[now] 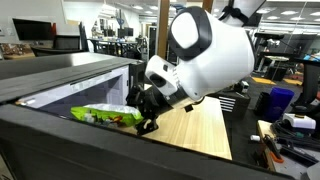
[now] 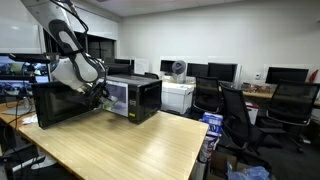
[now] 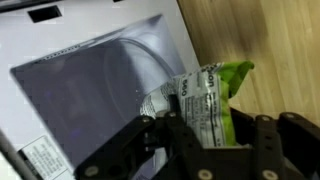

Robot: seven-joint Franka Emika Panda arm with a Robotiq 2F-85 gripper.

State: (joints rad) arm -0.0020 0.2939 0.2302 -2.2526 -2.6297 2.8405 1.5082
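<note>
The snack bag lies at a slant across the microwave's edge and its green end (image 3: 235, 76) sticks out. I should turn my gripper and move the bag deeper inside (image 3: 104, 82) before the gripper opens.
My gripper (image 3: 205, 130) is shut on a green and white snack bag (image 3: 205, 95), whose printed side faces the wrist camera. In an exterior view the bag (image 1: 105, 115) hangs from the black fingers (image 1: 148, 118) just above the wooden table (image 1: 200, 130), in front of the open microwave (image 1: 70, 85). In an exterior view the arm (image 2: 75, 65) reaches down to the front of the black microwave (image 2: 120, 98). The wrist view shows the microwave's white interior and glass turntable (image 3: 100, 90) right beside the bag.
The microwave door (image 2: 135, 98) stands open toward the table's left edge. The wooden table top (image 2: 120, 145) stretches forward. A white storage box (image 2: 178, 95), monitors (image 2: 222, 71) and office chairs (image 2: 240, 110) stand behind. A dark box edge (image 1: 100, 150) fills the foreground.
</note>
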